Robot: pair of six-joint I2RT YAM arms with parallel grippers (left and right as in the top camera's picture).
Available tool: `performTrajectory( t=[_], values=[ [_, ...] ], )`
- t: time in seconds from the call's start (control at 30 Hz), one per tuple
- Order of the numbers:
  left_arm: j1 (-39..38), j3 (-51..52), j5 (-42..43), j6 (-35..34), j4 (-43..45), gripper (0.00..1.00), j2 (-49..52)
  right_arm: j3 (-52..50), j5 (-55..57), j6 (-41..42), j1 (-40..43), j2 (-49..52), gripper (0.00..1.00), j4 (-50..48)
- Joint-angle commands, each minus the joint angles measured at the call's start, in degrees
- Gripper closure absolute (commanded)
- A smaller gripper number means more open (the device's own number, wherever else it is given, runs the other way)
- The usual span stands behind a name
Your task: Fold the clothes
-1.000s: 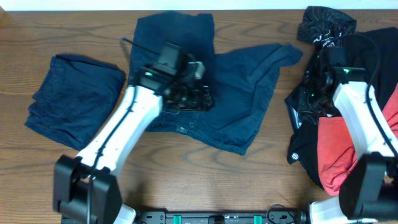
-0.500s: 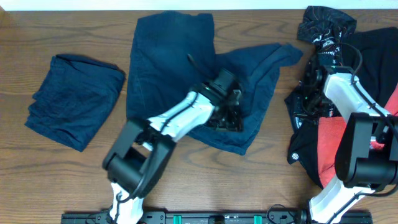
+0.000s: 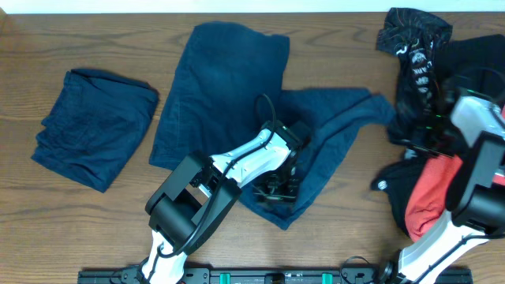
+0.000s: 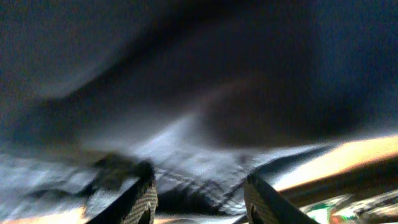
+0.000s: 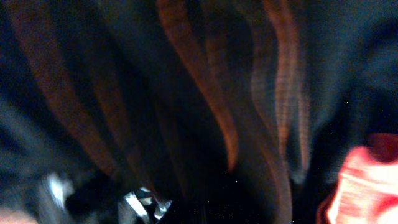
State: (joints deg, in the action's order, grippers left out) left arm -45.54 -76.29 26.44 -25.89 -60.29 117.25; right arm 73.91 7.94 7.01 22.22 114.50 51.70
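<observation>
The end of the navy trousers' leg point(image 3: 383, 109) is crowded by the black clothes, so my right gripper should pull the black clothes clear point(image 3: 412, 85) before gripping the leg's end.
The dark navy trousers point(image 3: 221, 87) lie spread across the middle of the table, one leg reaching right. My left gripper point(image 3: 276, 188) sits at their near edge. In the left wrist view its fingers point(image 4: 144, 193) hold a bunched fold of the navy cloth point(image 4: 199, 155), so it is shut on it. At the right, black clothes with pale print point(image 3: 414, 47) and a coral-red one point(image 3: 430, 185) lie heaped. My right gripper point(image 3: 432, 136) is buried in the black cloth and shut on it. Its wrist view shows only blurred dark folds point(image 5: 186, 93) and a bit of coral point(image 5: 364, 186).
A folded navy garment point(image 3: 95, 138) rests at the left of the wooden table point(image 3: 79, 229). The right arm's white links point(image 3: 477, 126) lie over the heap. The table's far edge runs along the top of the overhead view.
My left gripper has moved toward the near edge of the trousers and closed on them; the trousers shifted right. My right gripper has pulled the black cloth to the right, uncovering wood beside the heap.
</observation>
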Motion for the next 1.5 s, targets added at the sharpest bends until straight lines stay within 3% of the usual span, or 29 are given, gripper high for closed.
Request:
performTrajectory(
  t=[0.0,0.2,0.3,0.5,0.6,0.77,0.97,1.1,1.33,1.47],
  values=[
    [0.04,0.33,-10.78,0.28,-4.50,0.52,0.63,-1.31,11.43,8.50,6.73,4.17,0.99,-0.11],
    [2.75,0.33,-20.63,0.07,-10.12,0.52,0.61,4.28,10.49,13.64,15.78,3.89,0.99,4.17],
    [5.68,0.33,-20.94,0.07,-11.04,0.52,0.61,9.68,3.17,12.22,18.38,3.61,0.99,7.13],
    [8.87,0.33,-17.46,0.33,-8.26,0.52,0.59,17.00,-28.57,-9.40,16.44,0.79,0.94,10.36],
    [8.81,0.33,-15.76,0.31,-5.99,0.52,0.07,18.34,-37.42,-18.80,12.44,-1.73,0.93,10.86],
    [8.76,0.33,-11.87,0.33,-1.27,0.52,-2.05,18.10,-32.28,-22.49,3.89,-2.58,0.99,4.81],
    [8.76,0.33,-8.00,0.31,2.25,0.52,-4.52,17.66,-22.62,-22.49,-3.96,2.14,0.99,-6.29],
    [8.74,0.33,-2.36,0.31,4.63,0.52,-4.76,17.66,-21.55,-22.40,-5.18,5.79,0.99,-12.15],
    [8.70,0.33,-1.99,0.24,5.11,0.52,-4.76,17.68,-18.75,-22.29,-3.82,13.99,0.99,-17.77],
    [8.70,0.33,-2.01,0.24,5.11,0.52,-4.76,17.68,-7.15,-18.38,-1.86,17.88,0.99,-19.23]
  ],
)
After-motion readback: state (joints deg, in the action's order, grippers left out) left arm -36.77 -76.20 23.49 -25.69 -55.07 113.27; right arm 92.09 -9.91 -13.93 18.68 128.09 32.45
